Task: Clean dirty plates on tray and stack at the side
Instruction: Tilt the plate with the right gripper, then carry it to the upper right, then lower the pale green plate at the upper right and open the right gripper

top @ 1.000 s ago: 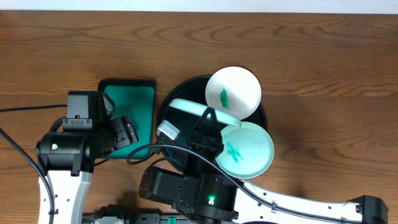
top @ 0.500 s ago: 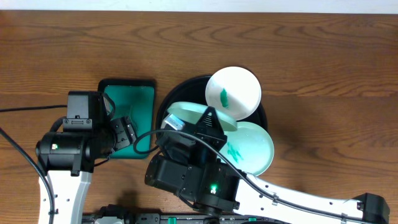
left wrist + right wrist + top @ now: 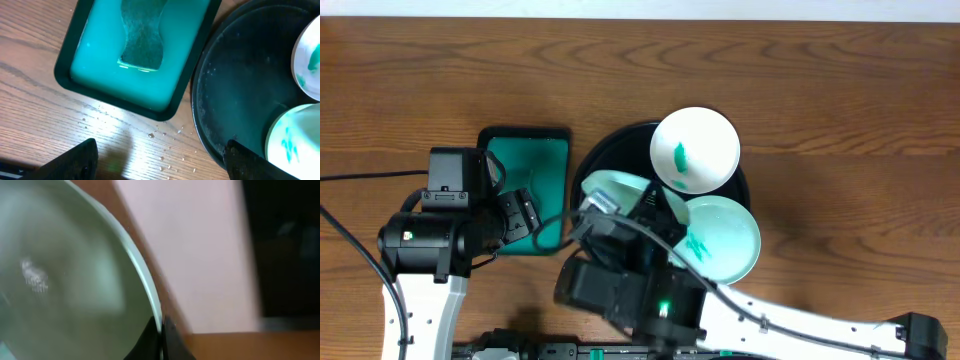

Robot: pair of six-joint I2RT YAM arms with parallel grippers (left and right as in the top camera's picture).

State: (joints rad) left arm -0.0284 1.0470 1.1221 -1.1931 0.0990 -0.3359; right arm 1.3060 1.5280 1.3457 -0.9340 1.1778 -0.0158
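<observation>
The plate's rim [image 3: 150,291] is pinched in my right gripper and the wood [image 3: 855,162] beside the smeared plates is clear, so I should keep moving the plate there until it lies flat.
The round black tray [image 3: 610,150] holds two plates, each with a green smear: one at its far right [image 3: 695,148], one at its near right [image 3: 723,238]. My right gripper [image 3: 655,205] is shut on the rim of a third plate [image 3: 610,186] and holds it tilted above the tray's left side. In the right wrist view this plate [image 3: 65,280] fills the left, pinched at its rim by the fingers [image 3: 161,330]. My left gripper [image 3: 160,160] is open and empty at the green tray.
A green rectangular tray with a black rim [image 3: 535,170] lies left of the black tray, with a dark sponge [image 3: 142,35] in it. Water droplets [image 3: 165,142] dot the wood by the left gripper. The left arm [image 3: 430,235] stands at the near left.
My right gripper has lowered the third plate, tilted it and turned it left above the tray. The left arm has not moved.
</observation>
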